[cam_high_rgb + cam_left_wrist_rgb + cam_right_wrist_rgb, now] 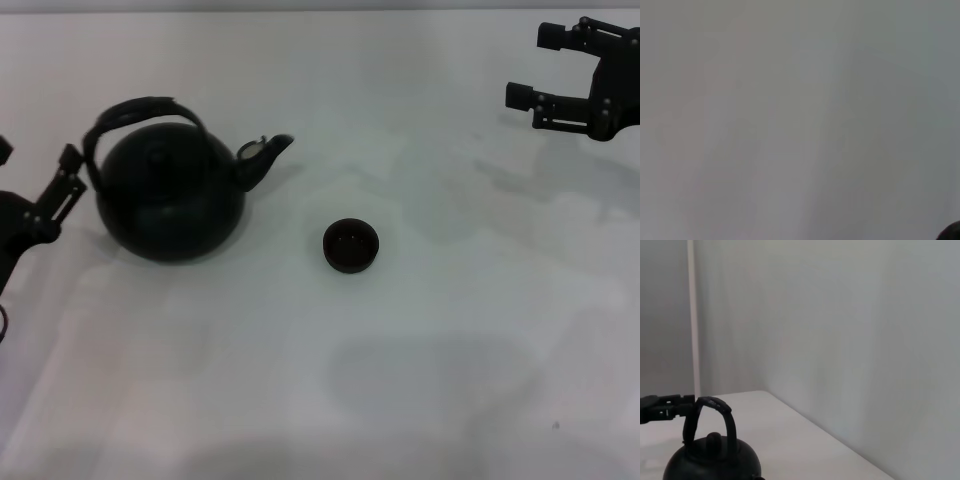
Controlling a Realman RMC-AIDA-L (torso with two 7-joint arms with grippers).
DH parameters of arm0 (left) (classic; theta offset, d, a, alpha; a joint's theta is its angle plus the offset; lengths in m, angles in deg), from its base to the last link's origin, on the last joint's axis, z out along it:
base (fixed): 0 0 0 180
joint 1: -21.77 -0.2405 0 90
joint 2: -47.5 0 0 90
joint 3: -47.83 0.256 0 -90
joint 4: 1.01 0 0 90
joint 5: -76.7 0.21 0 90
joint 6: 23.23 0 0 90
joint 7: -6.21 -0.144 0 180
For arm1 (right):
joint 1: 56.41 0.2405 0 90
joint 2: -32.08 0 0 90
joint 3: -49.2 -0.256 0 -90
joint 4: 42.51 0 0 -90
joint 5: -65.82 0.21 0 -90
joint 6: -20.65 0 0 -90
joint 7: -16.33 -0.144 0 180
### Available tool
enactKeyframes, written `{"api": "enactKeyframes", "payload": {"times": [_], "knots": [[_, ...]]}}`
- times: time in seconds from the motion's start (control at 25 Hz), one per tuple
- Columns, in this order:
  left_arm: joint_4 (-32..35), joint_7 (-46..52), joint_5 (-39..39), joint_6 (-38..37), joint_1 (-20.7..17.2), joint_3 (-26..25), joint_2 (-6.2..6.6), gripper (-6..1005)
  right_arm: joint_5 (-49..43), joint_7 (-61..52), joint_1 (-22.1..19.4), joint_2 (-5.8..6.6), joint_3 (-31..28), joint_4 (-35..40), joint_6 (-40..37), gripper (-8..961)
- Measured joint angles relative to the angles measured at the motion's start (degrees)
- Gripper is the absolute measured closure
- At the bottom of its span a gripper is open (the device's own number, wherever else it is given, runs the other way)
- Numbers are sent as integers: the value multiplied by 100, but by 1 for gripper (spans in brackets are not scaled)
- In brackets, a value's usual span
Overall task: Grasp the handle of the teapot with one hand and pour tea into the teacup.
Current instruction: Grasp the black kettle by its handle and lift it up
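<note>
The teapot handle's near end [91, 165] is outside the open fingers of my left gripper. Next, I back off and bring the fingers around that side of the handle [90, 145] before I close them.
The matte-black teapot [170, 195] stands on the white table at the left, spout pointing toward the teacup; it also shows in the right wrist view [712, 462]. Its arched handle [140, 108] stands upright over the lid and also shows in the right wrist view [717, 407]. The small dark teacup [351, 246] sits apart, to the right of the spout. My left gripper [37, 155] is open at the left edge, one finger [68, 175] close beside the handle's left end, holding nothing. My right gripper [532, 65] is open and empty, raised at the far right.
The white table [330, 400] spreads in front of the pot and cup. A pale wall [840, 340] stands behind the table. The left wrist view shows only pale surface and a dark sliver [952, 233] in one corner.
</note>
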Motion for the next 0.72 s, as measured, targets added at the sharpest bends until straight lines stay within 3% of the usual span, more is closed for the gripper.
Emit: {"api": "enactKeyframes", "payload": {"times": [0.4, 0.72], "knots": [[-43, -192, 32, 704, -127, -43, -16, 126, -3, -123, -48, -24, -29, -25, -239, 109], [-44, -159, 224, 376, -15, 5, -3, 142, -10, -139, 15, -25, -32, -29, -383, 109]]}}
